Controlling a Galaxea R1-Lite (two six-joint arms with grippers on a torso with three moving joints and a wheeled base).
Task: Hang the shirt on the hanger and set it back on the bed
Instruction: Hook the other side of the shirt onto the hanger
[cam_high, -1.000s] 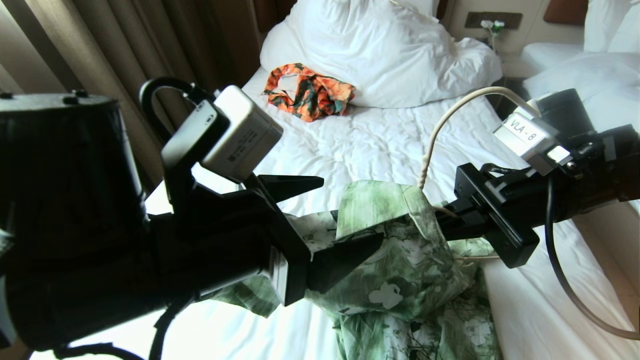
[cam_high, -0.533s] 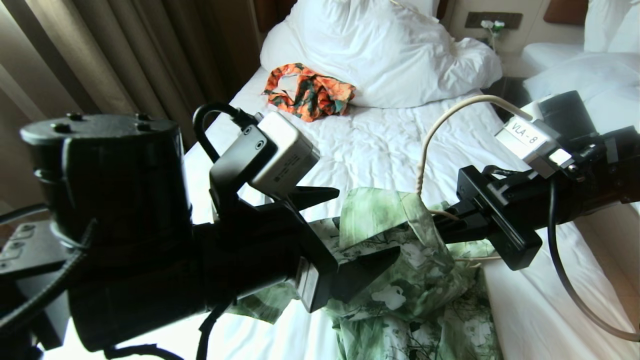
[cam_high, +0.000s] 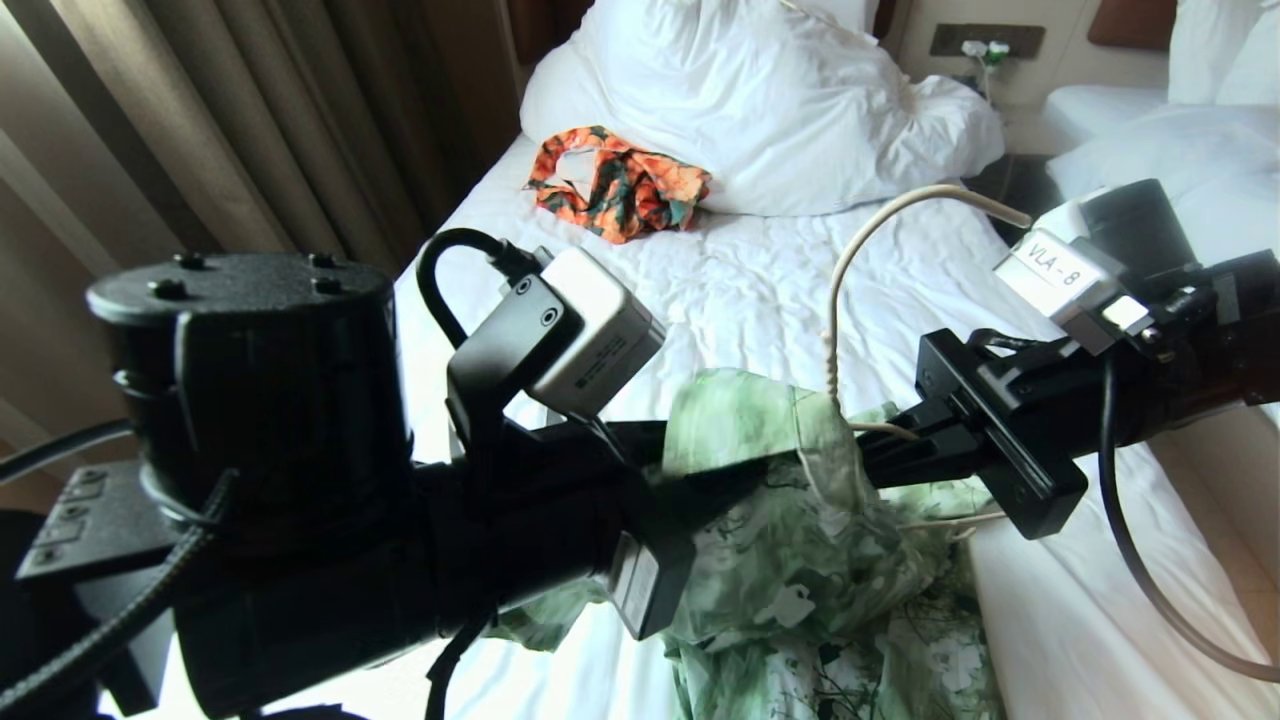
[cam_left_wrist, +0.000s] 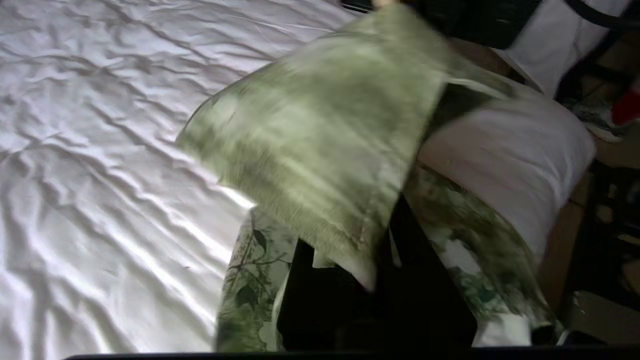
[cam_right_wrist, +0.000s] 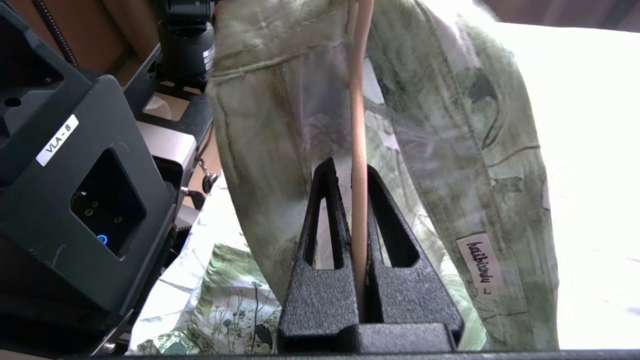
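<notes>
I have my right gripper closed on the hanger's arm (cam_high: 882, 427) outside the collar, so it should let go of the hanger and grab the collar's loose side (cam_right_wrist: 502, 318) to cover that arm.
The green and white leafy shirt (cam_high: 800, 560) hangs bunched over the near edge of the bed (cam_high: 720, 290). Its collar part is lifted between my two grippers. My left gripper (cam_high: 705, 465) comes in from the left and is shut on a fold of the shirt (cam_left_wrist: 325, 125), which covers its fingertips (cam_left_wrist: 400, 235). From the right, my right gripper (cam_high: 870, 450) is shut on the thin cream hanger (cam_high: 880, 215). The hanger's hook arches up above the shirt. In the right wrist view the hanger rod (cam_right_wrist: 358, 100) runs between that gripper's (cam_right_wrist: 350, 167) closed jaws into the shirt's neck (cam_right_wrist: 450, 125).
An orange, dark green and black garment (cam_high: 620, 185) lies by the big white pillows (cam_high: 760, 100) at the head of the bed. Brown curtains (cam_high: 250, 120) hang along the left. A second white bed (cam_high: 1180, 150) stands to the right, across a narrow gap.
My left gripper has moved right to the shirt, and its wide-open fingers have closed on the fabric. The right gripper has kept still with the hanger.
</notes>
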